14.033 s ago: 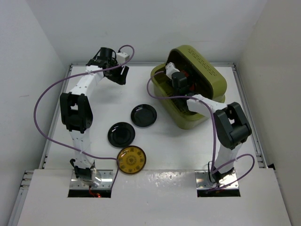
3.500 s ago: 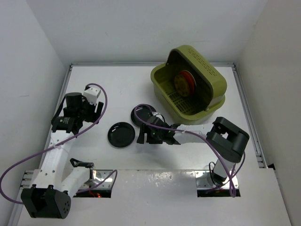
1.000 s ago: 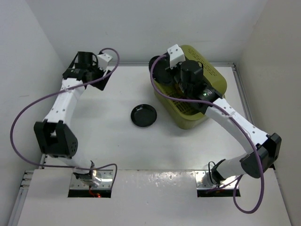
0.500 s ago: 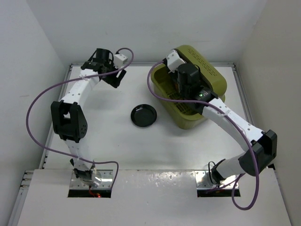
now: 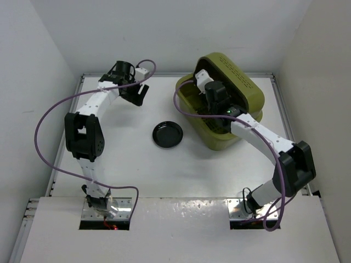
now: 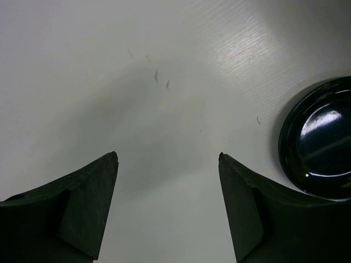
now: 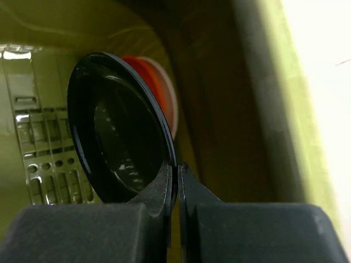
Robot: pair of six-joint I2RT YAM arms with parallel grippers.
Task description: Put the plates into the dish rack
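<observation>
My right gripper should keep lowering the held black plate (image 7: 118,129), which hangs upright and parallel to the orange plate, until the black plate's rim touches the rack's slatted bottom (image 7: 52,145), and then let go.
The olive-green dish rack (image 5: 249,93) stands at the back right with its lid raised. My right gripper (image 7: 176,167) reaches down into it, shut on the rim of a glossy black plate (image 7: 118,131) held upright on edge. Just behind that plate an orange plate (image 7: 159,90) stands in the rack. A second black plate (image 5: 168,134) lies flat on the table left of the rack. Near the table's back left my left gripper (image 6: 167,156) hangs open over bare tabletop. In the left wrist view that flat black plate (image 6: 321,145) shows at the right edge.
The rack's slatted floor (image 7: 33,137) shows to the left of the held plate, and its inner wall (image 7: 230,109) is close on the right. White walls close the table on three sides. Purple cables loop off both arms.
My right arm has brought the black plate from over the rack's left rim down into the rack. My left arm has shifted a little to the right at the back.
</observation>
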